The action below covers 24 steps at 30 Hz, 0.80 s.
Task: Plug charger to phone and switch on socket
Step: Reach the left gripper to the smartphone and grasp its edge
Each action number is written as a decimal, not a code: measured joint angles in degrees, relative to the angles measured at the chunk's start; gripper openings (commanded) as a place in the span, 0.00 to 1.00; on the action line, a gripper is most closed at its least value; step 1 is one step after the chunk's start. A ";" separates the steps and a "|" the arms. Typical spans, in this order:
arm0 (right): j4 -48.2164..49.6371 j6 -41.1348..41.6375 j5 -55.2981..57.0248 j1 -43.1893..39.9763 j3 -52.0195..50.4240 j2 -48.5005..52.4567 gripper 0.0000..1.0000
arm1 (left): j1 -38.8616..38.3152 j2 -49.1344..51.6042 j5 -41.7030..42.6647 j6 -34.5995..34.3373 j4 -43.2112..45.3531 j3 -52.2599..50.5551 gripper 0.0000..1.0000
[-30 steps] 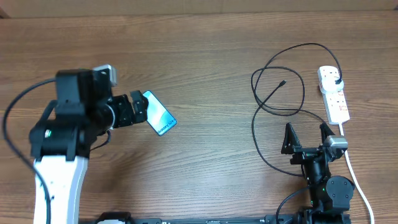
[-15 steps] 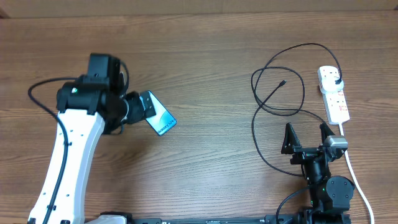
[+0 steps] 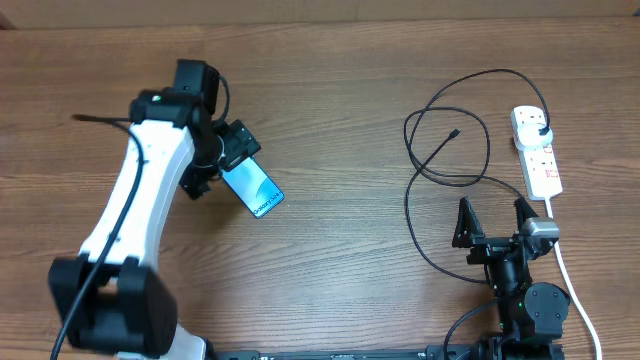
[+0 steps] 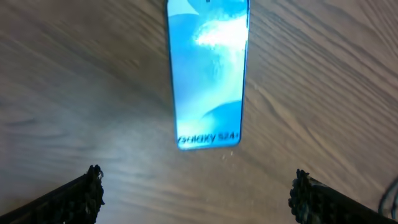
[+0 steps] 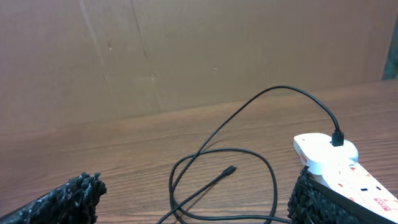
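The open fingers of my left gripper are lined up across the phone's long edges [image 4: 209,74]. I should keep moving down until they are on either side of both edges [image 3: 246,180], and then close them.
The phone [image 3: 257,189] lies flat and slanted on the wooden table, with its light blue screen up. In the left wrist view the phone [image 4: 208,74] sits ahead of the fingers, its "Galaxy S24" text nearest them. My left gripper [image 3: 224,160] is open over the phone's upper-left end, and its fingers [image 4: 199,193] are spread wide and empty. The charger [image 3: 445,150] loops on the right, with its connector tip [image 3: 456,132] lying free and its plug [image 3: 541,127] in the socket [image 3: 540,165]. My right gripper [image 3: 493,220] is open and empty, near the table's front edge. It faces the charger tip [image 5: 230,169] and the socket [image 5: 326,152].
The socket's white cord [image 3: 575,290] runs down the right side past my right arm. A brown cardboard wall [image 5: 186,50] stands behind the table's far edge. Bare wood lies between the phone and the charger.
My left arm has swung away from the front and turned, carrying the open gripper from the phone's left side to over its upper-left end. The phone and right arm have not moved.
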 measured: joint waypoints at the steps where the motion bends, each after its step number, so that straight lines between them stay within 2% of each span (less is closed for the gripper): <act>1: 0.02 0.02 -0.02 0.00 0.00 0.00 1.00 | 0.00 1.68 0.07 -0.68 1.03 0.00 1.00; 13: 0.00 0.02 0.00 0.00 0.00 0.00 1.00 | 0.00 12.87 1.18 0.13 7.58 0.00 1.00; 24: 0.02 0.02 0.00 0.00 0.00 0.00 1.00 | 0.00 16.85 3.02 0.33 9.99 0.00 1.00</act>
